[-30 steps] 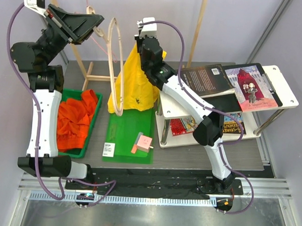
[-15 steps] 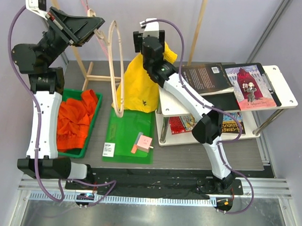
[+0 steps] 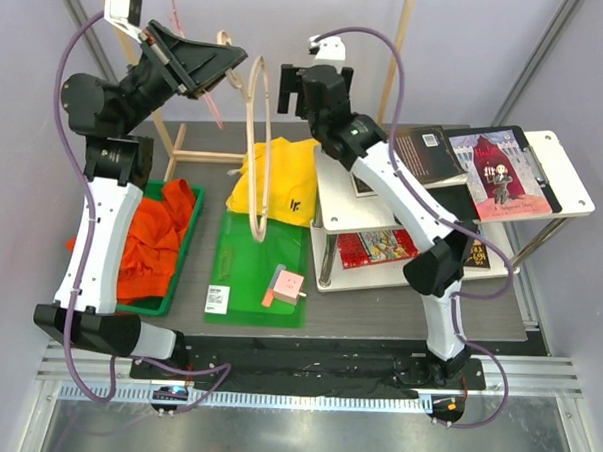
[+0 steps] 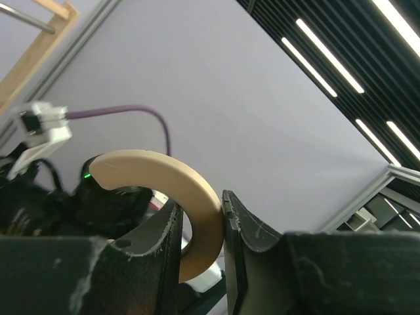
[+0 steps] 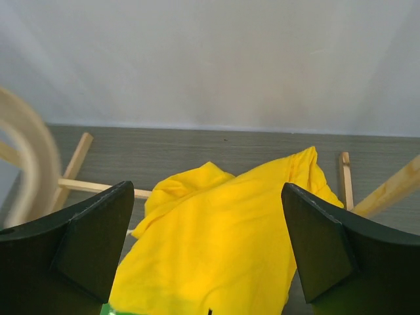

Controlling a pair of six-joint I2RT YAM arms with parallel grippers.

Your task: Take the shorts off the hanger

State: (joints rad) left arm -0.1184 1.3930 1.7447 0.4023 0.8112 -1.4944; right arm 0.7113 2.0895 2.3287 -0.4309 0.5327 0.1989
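My open right gripper should keep moving toward the hanger's side [image 3: 267, 149] until its fingers are on both sides of it, because the hanger hangs free by its hook from my left gripper.
The yellow shorts [image 3: 278, 190] [image 5: 223, 243] lie crumpled on the table, partly over the far end of a green board. The orange-red shorts [image 3: 146, 234] sit in a green bin. My left gripper [image 3: 224, 62] [image 4: 200, 203] is held high and shut on the curved wooden hanger [image 3: 257, 144] [image 4: 197, 210], which dangles bare in front of the yellow shorts. My right gripper [image 3: 287, 90] [image 5: 207, 190] hovers above the yellow shorts, open, with nothing between its fingers.
The green bin [image 3: 168, 295] stands at the left. The green board [image 3: 254, 274] carries a pink block [image 3: 287, 283] and a white label. A white two-level shelf [image 3: 568, 193] with books stands at the right. A wooden rack [image 3: 185, 146] stands behind.
My right gripper opened and let go of the yellow shorts, which dropped from hanging to lying on the table. The left arm swung right with the hanger. The right gripper rose.
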